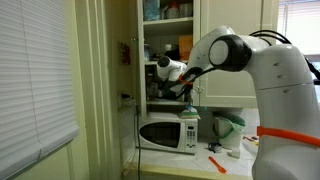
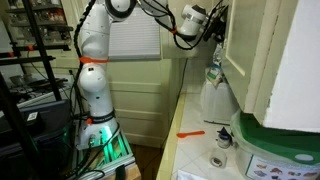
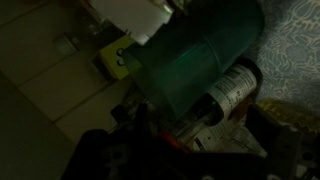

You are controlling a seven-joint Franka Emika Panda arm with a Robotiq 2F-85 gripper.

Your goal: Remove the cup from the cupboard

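Observation:
The robot's open gripper has the dark bottle (image 3: 232, 92) ahead of its fingers beside the slanted cup, so it should rise and turn to line up with the teal-green cup (image 3: 192, 64).
The teal-green cup (image 3: 190, 60) fills the upper middle of the dark wrist view, very close to the camera. A dark bottle with a white label (image 3: 235, 92) sits right beside it. The cream cupboard (image 1: 108, 70) stands open, with jars on its shelves. My gripper (image 1: 184, 88) reaches into its lower shelf, just above the microwave (image 1: 160, 134). It also shows at the cupboard's edge in an exterior view (image 2: 212, 28). The fingers are lost in shadow, so I cannot tell whether they touch the cup.
A green-and-white bin (image 1: 228, 128) stands on the counter beside the microwave and also shows in an exterior view (image 2: 215, 95). An orange utensil (image 1: 216, 162) lies on the counter. The cupboard door (image 2: 262, 50) hangs open. The shelf around the cup is crowded with containers.

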